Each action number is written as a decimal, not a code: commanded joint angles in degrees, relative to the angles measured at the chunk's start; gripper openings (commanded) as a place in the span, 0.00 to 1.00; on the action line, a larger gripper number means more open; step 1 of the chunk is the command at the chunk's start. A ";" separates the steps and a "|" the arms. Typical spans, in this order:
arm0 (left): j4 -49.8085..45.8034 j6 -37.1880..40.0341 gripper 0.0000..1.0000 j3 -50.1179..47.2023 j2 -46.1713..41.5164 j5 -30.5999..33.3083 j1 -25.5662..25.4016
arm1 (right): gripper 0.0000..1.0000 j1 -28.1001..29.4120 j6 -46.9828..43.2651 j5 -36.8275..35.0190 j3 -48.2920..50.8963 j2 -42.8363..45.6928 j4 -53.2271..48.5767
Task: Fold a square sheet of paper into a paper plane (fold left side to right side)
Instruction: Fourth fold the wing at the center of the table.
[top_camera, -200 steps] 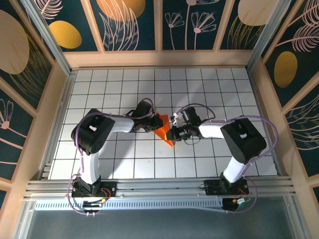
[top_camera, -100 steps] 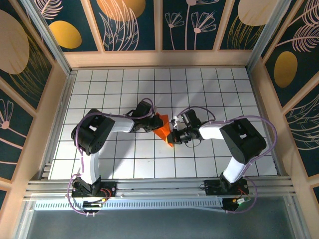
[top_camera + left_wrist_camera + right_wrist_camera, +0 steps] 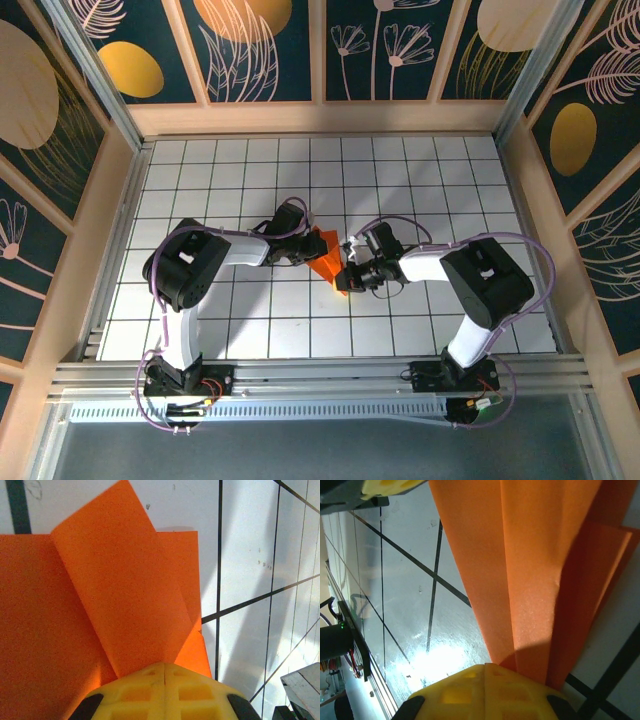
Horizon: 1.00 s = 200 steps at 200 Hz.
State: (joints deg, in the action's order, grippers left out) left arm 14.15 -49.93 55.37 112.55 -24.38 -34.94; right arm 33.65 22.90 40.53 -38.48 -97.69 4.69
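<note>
The paper's flap bulges [image 3: 542, 575] above the paper's narrow lower end, where my right gripper is pressing, so my right gripper should move back up the fold [image 3: 512, 610] toward my left gripper.
The orange sheet of paper [image 3: 326, 262] lies mid-table, folded in layers into a narrow pointed paper-plane shape. My left gripper [image 3: 308, 250] is shut, its yellow fingertips [image 3: 150, 680] resting on the paper's [image 3: 115, 590] left side where a creased flap runs under them. My right gripper [image 3: 349, 271] is shut too, and its yellow fingertips [image 3: 470, 690] press on the narrow lower end of the paper [image 3: 540, 555]. I cannot see paper between either pair of jaws. The two grippers face each other across the paper, less than a tile apart.
White grid-tiled table [image 3: 450, 180] inside wooden walls [image 3: 320, 118]. The left gripper's yellow finger [image 3: 390, 485] shows at the top left of the right wrist view. The right arm's grey body [image 3: 302, 690] sits at the lower right of the left wrist view.
My right gripper has moved a little to the front and down at the paper's lower end. The left gripper and the paper have stayed put.
</note>
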 commanded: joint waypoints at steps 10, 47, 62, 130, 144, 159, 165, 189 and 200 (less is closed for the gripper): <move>-5.70 0.88 0.00 -2.04 3.29 4.87 -0.13 | 0.00 0.87 -0.18 -0.54 2.03 -0.31 -1.96; -5.98 0.84 0.00 -2.11 3.24 5.39 -0.14 | 0.00 1.05 -0.61 -0.06 3.80 0.80 -3.68; -6.07 0.88 0.00 -2.20 3.20 5.65 -0.13 | 0.00 1.29 -0.75 0.32 4.69 1.48 -4.64; -5.97 0.97 0.00 -2.20 2.85 5.75 -0.06 | 0.00 1.61 -0.44 1.37 7.33 9.08 -7.60; -6.07 1.01 0.00 -2.20 2.64 5.83 -0.17 | 0.00 1.21 -0.81 1.52 6.39 12.63 -9.07; -6.07 1.07 0.00 -2.26 2.50 5.84 -0.13 | 0.00 0.27 -0.92 3.26 5.49 15.95 -9.27; -6.08 1.13 0.00 -2.27 2.50 5.84 -0.13 | 0.00 -0.02 -0.88 3.88 5.12 16.87 -9.03; -5.80 1.00 0.00 -2.20 2.49 5.56 -0.14 | 0.00 -0.43 -0.10 3.88 3.16 16.88 -6.52; -5.72 0.96 0.00 -2.21 2.50 5.56 -0.14 | 0.00 -0.43 0.64 2.13 1.91 15.28 -5.18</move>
State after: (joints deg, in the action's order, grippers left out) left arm 14.15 -49.93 55.37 112.49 -23.68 -35.14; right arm 33.61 22.90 43.18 -33.89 -80.97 -2.24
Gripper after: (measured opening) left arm 0.043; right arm 0.047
